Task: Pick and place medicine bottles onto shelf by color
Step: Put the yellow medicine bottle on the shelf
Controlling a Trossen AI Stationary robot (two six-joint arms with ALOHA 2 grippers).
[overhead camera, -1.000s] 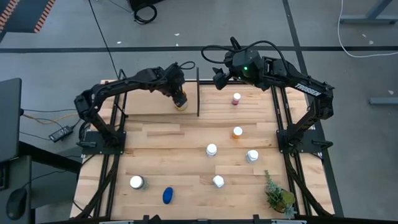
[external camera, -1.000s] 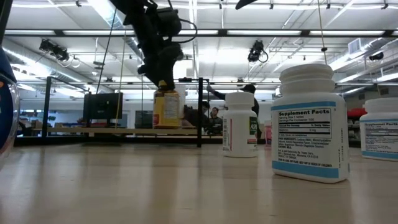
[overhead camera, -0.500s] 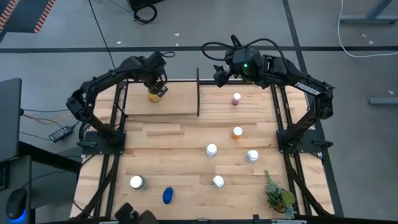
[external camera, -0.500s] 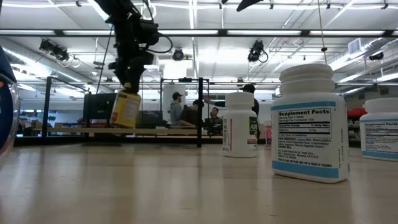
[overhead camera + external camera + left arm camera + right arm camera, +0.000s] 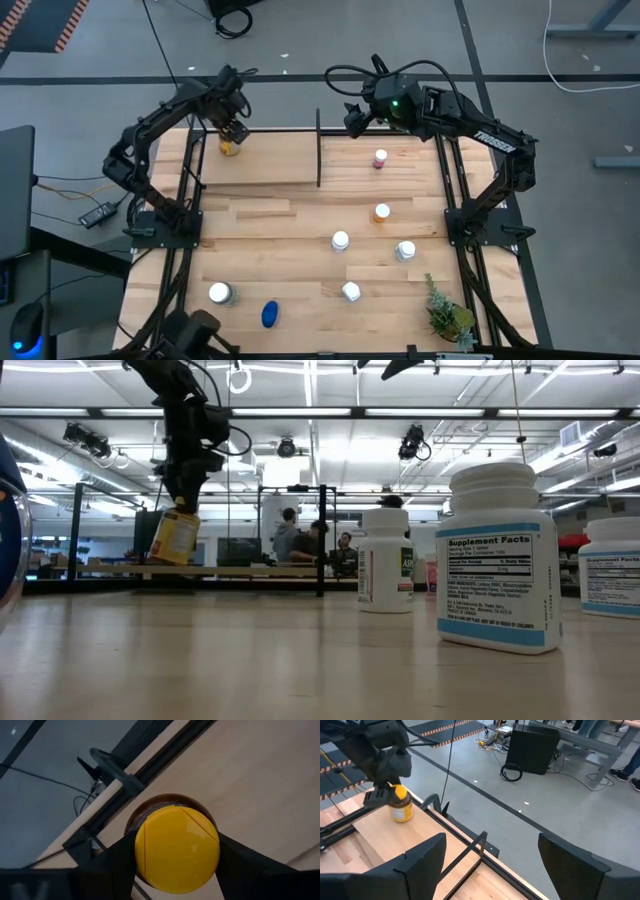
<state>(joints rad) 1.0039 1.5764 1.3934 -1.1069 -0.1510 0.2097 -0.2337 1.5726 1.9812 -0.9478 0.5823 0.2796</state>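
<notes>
I should go on lowering and righting the amber bottle (image 5: pixel 175 538), hanging by its cap with its base close above the shelf's clear wood, with my left gripper until it stands, then let go.
An amber bottle with a yellow cap (image 5: pixel 176 847) hangs at the shelf's (image 5: pixel 270 160) far left corner, with my left gripper (image 5: pixel 230 133) shut on it. The low view shows this bottle (image 5: pixel 175 537) tilted. My right gripper (image 5: pixel 352 122) hovers open and holds nothing, high over the shelf's far rail, just right of the black divider (image 5: pixel 318 150). A pink bottle (image 5: pixel 380 158) with a white cap stands on the tabletop to the right of the divider. A white-capped orange bottle (image 5: pixel 381 212), several white ones (image 5: pixel 340 240) and a blue one (image 5: pixel 269 314) are on the tabletop. My left gripper pinches the amber bottle at its top, one finger (image 5: pixel 117 857) on each side of the yellow cap's rim (image 5: pixel 140 847). The fingers come steeply from above. The bottle hangs tilted below them, its base (image 5: pixel 166 558) close above the shelf's wood.
A small green plant (image 5: pixel 447 315) stands at the near right corner. Black rails (image 5: pixel 195 150) frame the table's sides and the shelf. Large white bottles (image 5: pixel 497 555) stand close in the low view. People show in the room behind.
My left gripper has carried the amber bottle along the shelf toward the table's left edge, from beside the divider to the far left corner. It has turned on the way, and the bottle now hangs more tilted.
</notes>
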